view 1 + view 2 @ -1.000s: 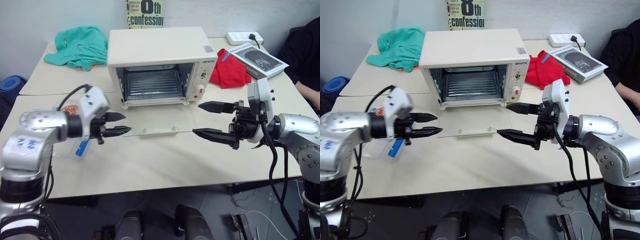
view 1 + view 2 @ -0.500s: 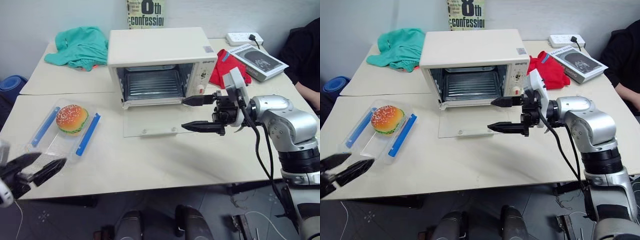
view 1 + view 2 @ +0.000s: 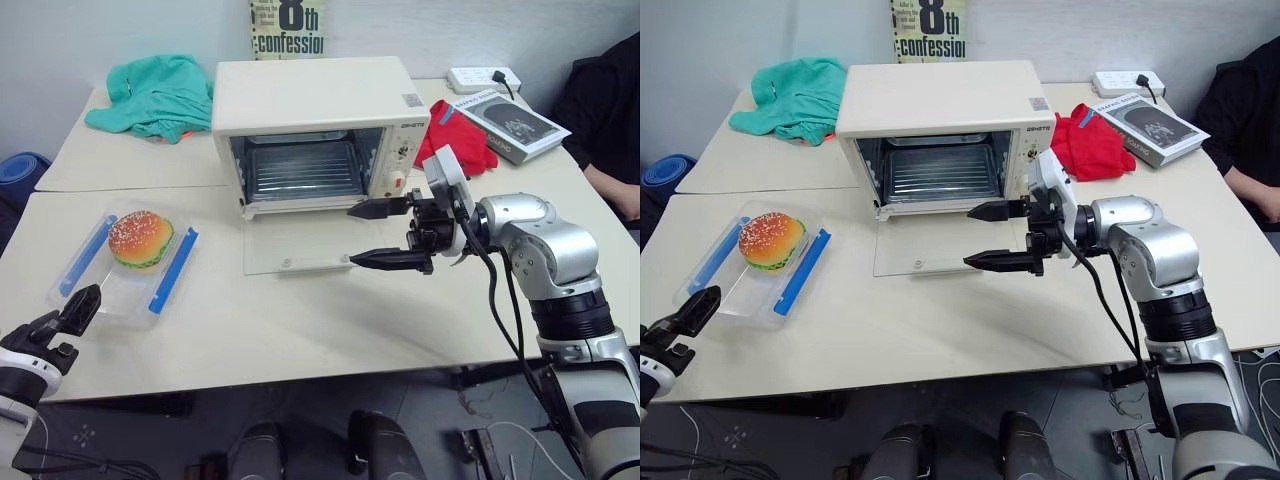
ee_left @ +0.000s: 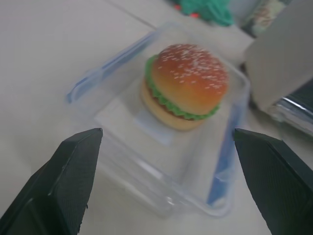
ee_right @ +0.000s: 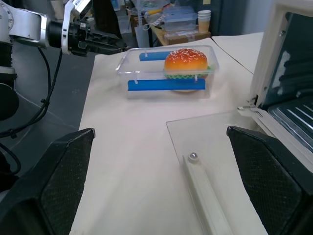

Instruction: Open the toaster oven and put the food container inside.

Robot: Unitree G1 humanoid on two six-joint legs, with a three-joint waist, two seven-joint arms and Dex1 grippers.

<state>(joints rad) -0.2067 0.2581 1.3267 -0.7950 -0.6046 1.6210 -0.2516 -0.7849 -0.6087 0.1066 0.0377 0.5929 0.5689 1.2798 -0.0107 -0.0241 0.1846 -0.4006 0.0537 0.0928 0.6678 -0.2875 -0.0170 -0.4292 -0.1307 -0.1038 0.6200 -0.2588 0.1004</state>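
My left gripper will keep the burger (image 3: 141, 240) upright inside when it lifts the container by the container's rim, because the burger sits flat on its wide base on the bottom of the food container (image 3: 106, 285).
The cream-white toaster oven (image 3: 310, 95) stands at the back of the table, its glass door (image 3: 300, 245) folded down flat and the rack bare. The food container (image 3: 125, 270), clear with blue clips and a sesame-bun burger (image 3: 140, 238) inside, lies open on the table's left part. My left gripper (image 3: 65, 312) hovers open at the front-left table edge, pointing at the container; its fingers (image 4: 73, 171) frame the box from a short way off. Open and level, my right gripper (image 3: 351, 236) hangs over the door's right end and points left.
A green cloth (image 3: 155, 90) lies at the back left. A red cloth (image 3: 460, 150), a book (image 3: 505, 115) and a power strip (image 3: 485, 75) lie right of the oven. A person (image 3: 610, 100) sits at the far right.
My left gripper has swung forward and left from over the container to the table's front-left edge, uncovering the box and opening wider. My right gripper has shifted left over the door.
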